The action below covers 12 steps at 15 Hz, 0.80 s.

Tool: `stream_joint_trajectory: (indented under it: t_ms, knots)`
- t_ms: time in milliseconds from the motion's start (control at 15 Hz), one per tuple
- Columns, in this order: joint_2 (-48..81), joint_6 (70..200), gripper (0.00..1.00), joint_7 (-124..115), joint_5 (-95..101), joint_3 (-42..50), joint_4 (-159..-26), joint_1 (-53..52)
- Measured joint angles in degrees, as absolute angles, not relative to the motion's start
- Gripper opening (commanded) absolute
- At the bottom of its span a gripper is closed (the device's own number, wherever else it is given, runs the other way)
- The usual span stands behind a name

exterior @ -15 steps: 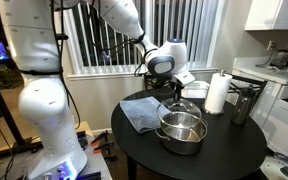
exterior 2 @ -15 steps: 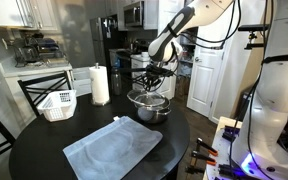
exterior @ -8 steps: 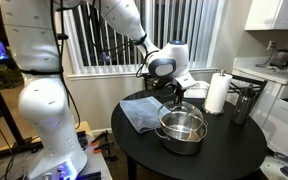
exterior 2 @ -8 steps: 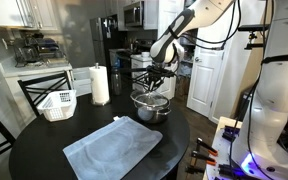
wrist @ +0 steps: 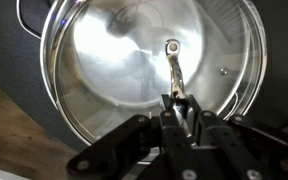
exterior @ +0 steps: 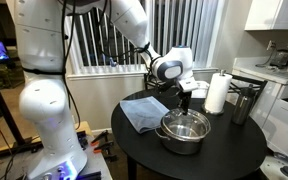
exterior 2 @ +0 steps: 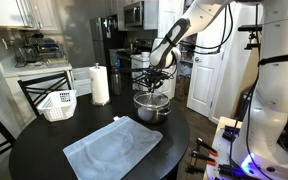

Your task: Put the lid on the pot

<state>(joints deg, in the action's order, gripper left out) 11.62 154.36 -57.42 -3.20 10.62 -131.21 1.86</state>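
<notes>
The glass lid sticks out over the pot's rim on one side (wrist: 252,65), so my gripper should move the lid toward the opposite pot handle (wrist: 27,20) and get it centred before lowering it.
The shiny steel pot (exterior: 182,139) stands on the round black table, and it also shows in an exterior view (exterior 2: 151,111). The clear glass lid (wrist: 124,55) with its metal rim lies level over the pot's mouth, at or just above the rim (exterior: 187,123). I cannot tell whether lid and pot touch. My gripper (wrist: 179,103) is shut on the lid's central bar handle from above, as both exterior views show (exterior: 184,104) (exterior 2: 154,86). A pot side handle (wrist: 29,15) shows at the upper left of the wrist view.
A blue-grey cloth (exterior: 139,112) (exterior 2: 109,148) lies beside the pot. A paper towel roll (exterior: 217,93) (exterior 2: 100,85), a tall dark metal cylinder (exterior: 242,103) and a white basket (exterior 2: 57,104) stand near the table's edges.
My gripper has carried the lid sideways and down, from above the pot's edge to level over the pot's mouth.
</notes>
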Motion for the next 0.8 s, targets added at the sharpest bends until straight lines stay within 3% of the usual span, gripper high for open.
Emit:
stream_joint_trajectory:
  t_ms: [800]
  knots:
    - [15.45,140.16,0.04,-64.27,0.97,10.77,-122.14,-2.38]
